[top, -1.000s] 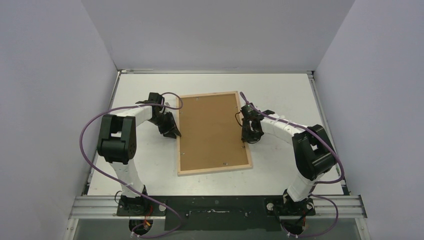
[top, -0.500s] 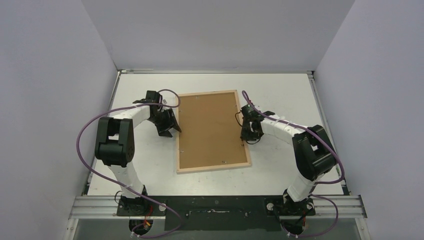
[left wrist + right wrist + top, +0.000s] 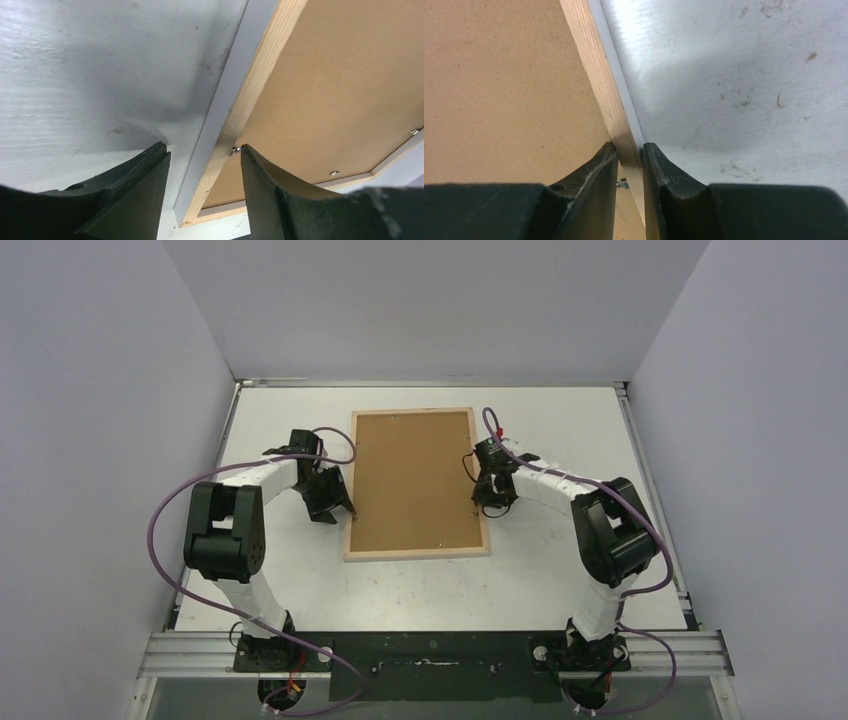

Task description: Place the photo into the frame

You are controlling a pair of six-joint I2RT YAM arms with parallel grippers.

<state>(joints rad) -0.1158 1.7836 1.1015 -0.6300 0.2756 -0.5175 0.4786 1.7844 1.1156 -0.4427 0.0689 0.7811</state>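
Observation:
My left gripper needs to take hold of the rim closer to the near corner, because a clip on the rim is at that gripper's finger and the grip should stay clear of the clip.
The frame lies back up in the middle of the table, its pale wood rim around a brown hardboard backing. My right gripper is shut on the frame's right rim, one finger on the backing side and one on the outer side. At the left rim my left gripper stands open; in the left wrist view its jaws straddle the rim without touching it. The photo is hidden.
Small metal clips sit along the backing's edges, one right by my right fingers. Grey walls close in the white table on three sides. The arm bases stand at the near edge.
My left gripper has opened and let go of the left rim. The frame, still held by the right gripper, has slid toward the back wall and turned square to the table.

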